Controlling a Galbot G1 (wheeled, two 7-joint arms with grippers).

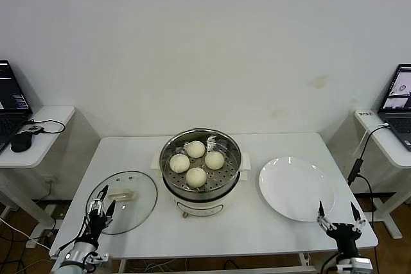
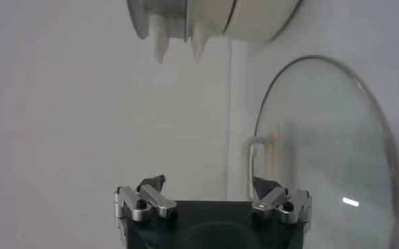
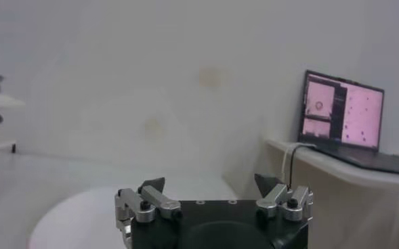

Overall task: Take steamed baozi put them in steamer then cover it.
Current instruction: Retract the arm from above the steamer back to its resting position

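Observation:
My gripper will lower the glass cover (image 1: 139, 205), and it will clear the baozi (image 1: 196, 177) and settle on the steamer's rim, since they sit low within the steamer's side.
Several cream-white baozi (image 1: 196, 162) sit on the perforated tray inside the steel steamer (image 1: 201, 144), which stands uncovered at the table's middle. The glass cover (image 1: 122, 206) lies flat on the table to the steamer's left, its oblong handle (image 1: 121, 195) up. My left gripper (image 1: 102, 206) hangs open at the cover's near edge, holding nothing. In the left wrist view the cover (image 2: 328, 155) lies beside the left gripper (image 2: 209, 184). My right gripper (image 1: 336, 212) is open and empty at the table's front right corner.
A flat white plate (image 1: 297, 187) lies bare to the steamer's right, just beyond the right gripper. Side desks with laptops (image 1: 398, 97) stand on both sides. A cable (image 1: 358, 168) hangs off the right table edge.

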